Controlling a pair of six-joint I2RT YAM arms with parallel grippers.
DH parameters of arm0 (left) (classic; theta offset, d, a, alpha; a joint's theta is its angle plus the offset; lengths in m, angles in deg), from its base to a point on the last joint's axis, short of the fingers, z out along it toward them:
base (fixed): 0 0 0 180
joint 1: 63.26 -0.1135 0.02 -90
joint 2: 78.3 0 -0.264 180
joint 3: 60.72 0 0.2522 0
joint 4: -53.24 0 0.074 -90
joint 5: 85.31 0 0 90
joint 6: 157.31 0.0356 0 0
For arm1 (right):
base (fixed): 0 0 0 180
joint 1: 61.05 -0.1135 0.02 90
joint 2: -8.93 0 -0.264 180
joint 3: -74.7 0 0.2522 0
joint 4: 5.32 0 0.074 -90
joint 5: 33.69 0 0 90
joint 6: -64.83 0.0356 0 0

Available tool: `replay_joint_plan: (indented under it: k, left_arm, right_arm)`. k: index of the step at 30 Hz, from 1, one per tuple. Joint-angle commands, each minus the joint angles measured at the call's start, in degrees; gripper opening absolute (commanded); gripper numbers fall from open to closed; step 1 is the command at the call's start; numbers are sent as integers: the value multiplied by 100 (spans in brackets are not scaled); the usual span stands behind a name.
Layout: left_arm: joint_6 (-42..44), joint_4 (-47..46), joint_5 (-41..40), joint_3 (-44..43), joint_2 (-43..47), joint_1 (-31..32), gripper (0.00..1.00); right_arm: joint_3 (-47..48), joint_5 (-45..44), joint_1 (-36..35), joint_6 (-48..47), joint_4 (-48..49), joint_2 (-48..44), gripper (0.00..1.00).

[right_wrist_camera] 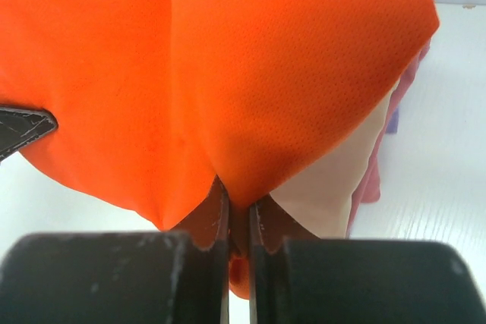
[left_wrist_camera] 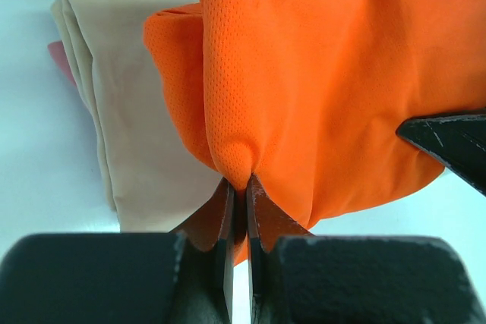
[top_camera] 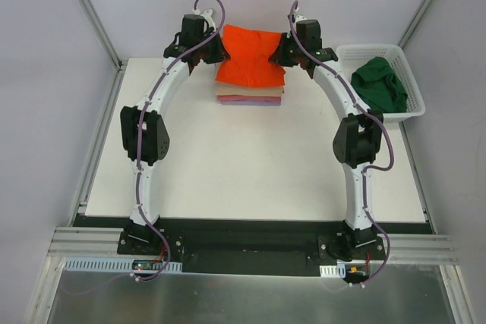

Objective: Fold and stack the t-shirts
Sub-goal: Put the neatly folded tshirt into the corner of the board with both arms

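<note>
The folded orange t-shirt (top_camera: 250, 60) is hanging spread out in line with the beige t-shirt (top_camera: 250, 91). My left gripper should keep lowering it until it rests there, and then let go.
A folded bright orange t-shirt (top_camera: 249, 55) hangs between my two grippers over the stack at the table's back. My left gripper (top_camera: 219, 49) is shut on the shirt's left edge (left_wrist_camera: 304, 96). My right gripper (top_camera: 279, 52) is shut on its right edge (right_wrist_camera: 228, 81). Under it lies the stack: a beige t-shirt (top_camera: 247, 89) on top, also in the left wrist view (left_wrist_camera: 129, 127), then a pink one (top_camera: 250, 97) and a lavender one (top_camera: 254, 102). A dark green t-shirt (top_camera: 380, 85) lies crumpled in the basket.
A white plastic mesh basket (top_camera: 410, 89) stands at the back right of the white table (top_camera: 250, 165). Metal frame posts rise at the back corners. The arms' black base rail runs along the near edge.
</note>
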Motion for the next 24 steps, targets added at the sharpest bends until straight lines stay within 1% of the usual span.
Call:
replay_joint_plan:
  k: [1,6,9,15,20,22,24]
  left_arm:
    - [89,-52,368,-790,-507,-168,0]
    - [106,-61,368,-914,-754,-274,0]
    - [89,-70,219,-915,-842,-309,0]
    - [19,-113,307,-1002,-1106,-318,0]
    - [36,-122,184,-1020,-1238,-336,0]
    - [71,-114,-18,-1020,-1308,-344,0]
    - [89,-122,-89,-1020,-1387,-371,4]
  right_arm:
    - [459,287,142,-76,546,364,0]
    - [670,541,204,-6,732,786,0]
    - [723,480,204,3,758,936,1]
    - [679,428,248,39,820,1059,1]
    - [670,462,310,205,951,1208,5]
    - [653,428,318,302,1021,1296,10]
    - [635,454,319,311,1101,1349,12]
